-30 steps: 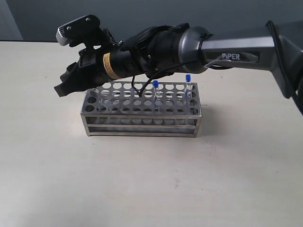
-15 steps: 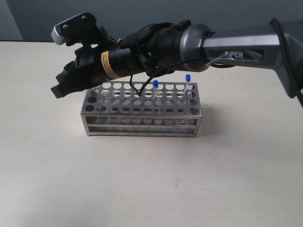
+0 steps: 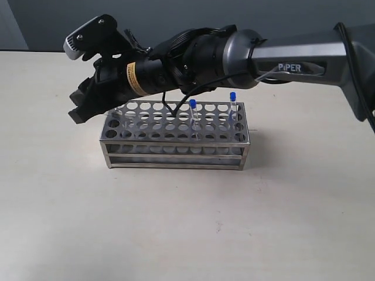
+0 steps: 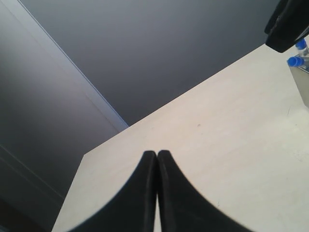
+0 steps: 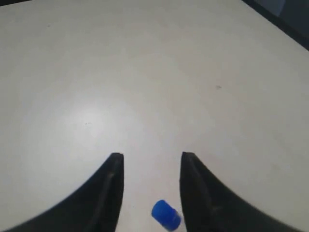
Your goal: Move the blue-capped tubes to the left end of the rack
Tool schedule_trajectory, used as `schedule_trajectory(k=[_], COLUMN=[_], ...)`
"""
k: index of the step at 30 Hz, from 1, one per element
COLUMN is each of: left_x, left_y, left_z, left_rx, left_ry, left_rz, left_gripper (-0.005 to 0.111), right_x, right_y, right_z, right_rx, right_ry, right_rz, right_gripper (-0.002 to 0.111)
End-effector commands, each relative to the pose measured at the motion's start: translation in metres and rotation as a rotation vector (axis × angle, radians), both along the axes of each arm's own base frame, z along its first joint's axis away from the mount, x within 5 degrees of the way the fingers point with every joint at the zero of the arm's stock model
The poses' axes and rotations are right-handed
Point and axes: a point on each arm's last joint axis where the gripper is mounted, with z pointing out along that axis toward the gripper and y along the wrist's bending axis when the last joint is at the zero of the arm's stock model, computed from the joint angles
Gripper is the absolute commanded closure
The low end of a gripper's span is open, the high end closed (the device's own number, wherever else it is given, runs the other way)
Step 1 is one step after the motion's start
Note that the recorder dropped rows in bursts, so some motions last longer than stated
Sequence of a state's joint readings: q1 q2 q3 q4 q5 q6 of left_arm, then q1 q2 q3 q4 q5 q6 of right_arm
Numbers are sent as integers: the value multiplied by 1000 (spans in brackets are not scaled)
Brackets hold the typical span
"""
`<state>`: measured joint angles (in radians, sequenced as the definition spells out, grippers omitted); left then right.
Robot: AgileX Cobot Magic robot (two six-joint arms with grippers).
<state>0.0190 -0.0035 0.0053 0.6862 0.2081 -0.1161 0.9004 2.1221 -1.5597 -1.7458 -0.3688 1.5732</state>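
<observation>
My right gripper needs to straighten the blue-capped tube [image 4: 295,62] under it, which leans out past the rack's end, by first coming down around its blue cap [image 5: 165,215].
The steel rack [image 3: 176,143] stands mid-table. Two blue-capped tubes [image 3: 193,111] [image 3: 232,104] stand upright in its right half. My right gripper [image 3: 80,111] reaches across and hangs over the rack's left end, hiding what stands there. In the right wrist view this gripper [image 5: 152,157] is open, and one blue cap [image 5: 166,214] sits between its fingers, touching neither. The left wrist view shows two more blue caps [image 4: 294,61] [image 4: 302,44] just under the right gripper's dark tip [image 4: 289,21]. My left gripper [image 4: 157,153] is shut on nothing, away from the rack.
The rack rests on a pale table [image 3: 187,222] with a dark grey wall [image 3: 176,17] behind it. The right arm [image 3: 293,58] stretches low over the rack's back rows. The table's far edge [image 4: 169,99] shows in the left wrist view.
The right gripper has shifted slightly left over the rack's left end and tilted a little. The two tubes in the right half have not moved.
</observation>
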Motion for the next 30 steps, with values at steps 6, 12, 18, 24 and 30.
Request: schedule_trajectory(k=[6,12,18,24,30], left_x=[0,0,0,0,0], left_y=[0,0,0,0,0], left_z=[2,2,2,2,2], left_rx=[-5,-5,-5,-5,-5], left_ry=[-5,-5,-5,-5,-5], left_rz=[-4,-4,-4,-4,-4], left_gripper=[106,106,106,106,106], right_x=[2,3,2,2,3], right_y=[-14,-14,-14,-14,-13], right_z=[-19,-19,-19,-19,-26], right_rx=[-85,-95,-91,-92,-105], right_ry=[-55,-82,-73,-75,-67], right_rz=[-55,-65,-50,-52,-50], right_gripper=[70,70,70,74,73])
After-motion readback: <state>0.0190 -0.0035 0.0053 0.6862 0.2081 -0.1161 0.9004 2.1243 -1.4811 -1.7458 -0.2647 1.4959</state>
